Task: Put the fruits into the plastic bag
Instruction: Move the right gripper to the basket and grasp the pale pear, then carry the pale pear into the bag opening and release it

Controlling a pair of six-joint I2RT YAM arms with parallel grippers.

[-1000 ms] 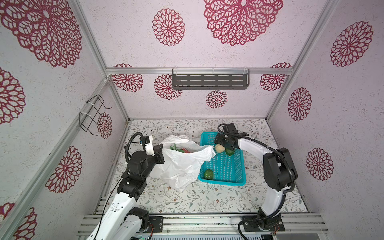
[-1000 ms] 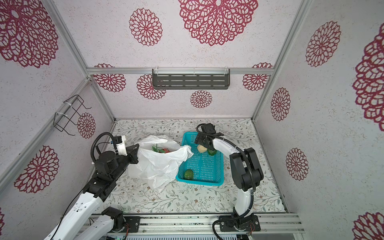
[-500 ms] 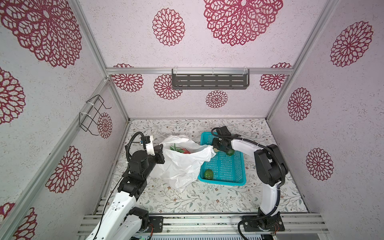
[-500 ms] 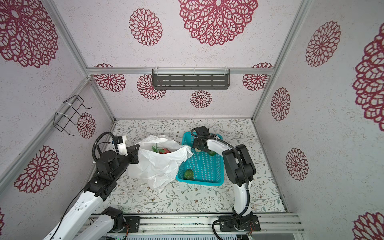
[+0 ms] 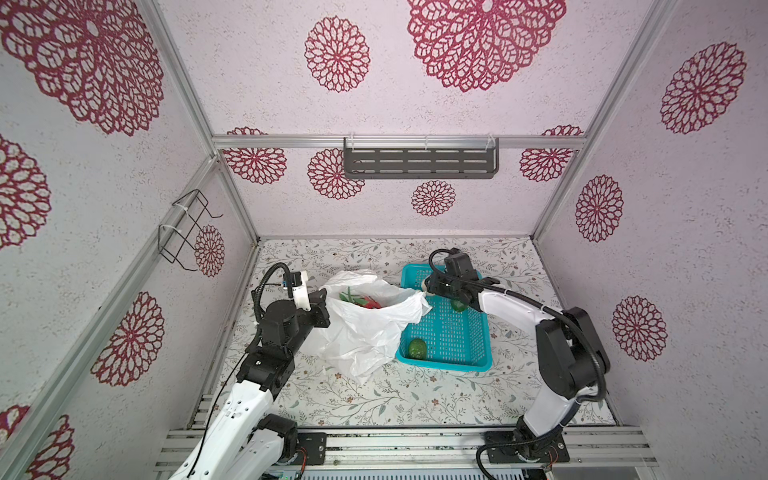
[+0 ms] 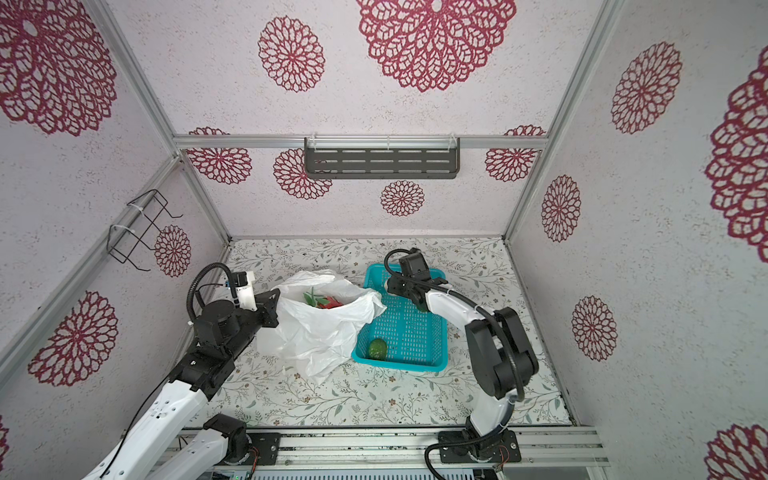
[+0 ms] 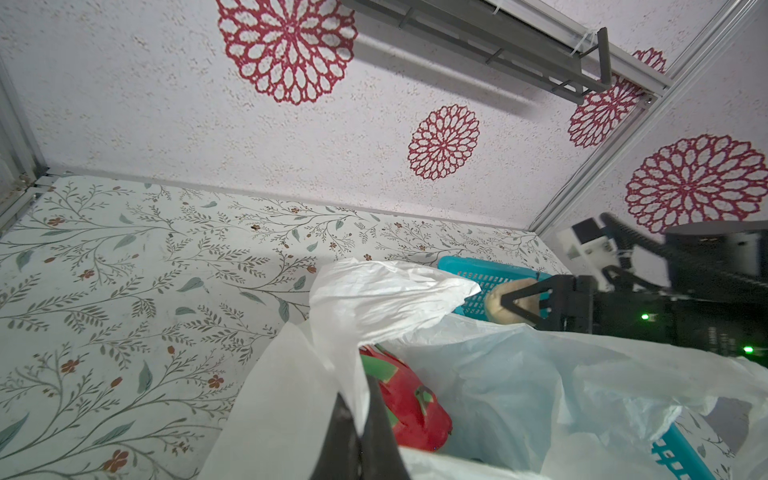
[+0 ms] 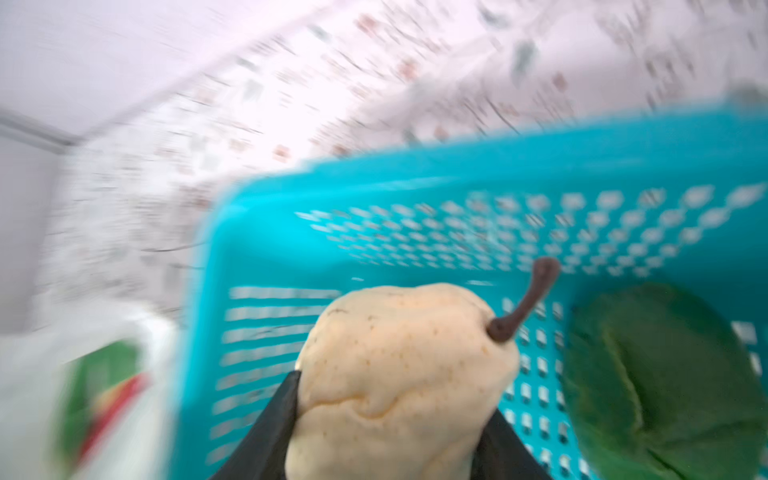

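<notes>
The bag's opening (image 5: 390, 296) is held wide by my left gripper beside the pear, so my right gripper keeps carrying the pear until it hangs inside the bag (image 5: 369, 302).
The white plastic bag (image 5: 365, 328) (image 6: 320, 332) stands open left of the basket, with a red, green-leaved fruit (image 5: 368, 301) (image 7: 409, 405) inside. My left gripper (image 5: 322, 299) (image 7: 360, 415) is shut on the bag's left rim. A pale yellow pear (image 8: 407, 374) (image 7: 498, 301) with a brown stem is pinched in my right gripper (image 5: 432, 286) (image 8: 395, 399), over the basket's far left corner beside the bag's mouth. Two green fruits lie in the basket: one at the front left (image 5: 417, 348) (image 6: 377, 348), one under the right arm (image 5: 458, 305) (image 8: 665, 374).
The teal perforated basket (image 5: 444, 365) (image 6: 399, 365) sits at mid-table, touching the bag's right side. A grey shelf (image 5: 419, 162) hangs on the back wall and a wire rack (image 5: 187, 232) on the left wall. The right wrist view is motion-blurred.
My right gripper has closed on the pear and shifted a little left and back toward the bag's mouth. The left gripper keeps its hold on the bag.
</notes>
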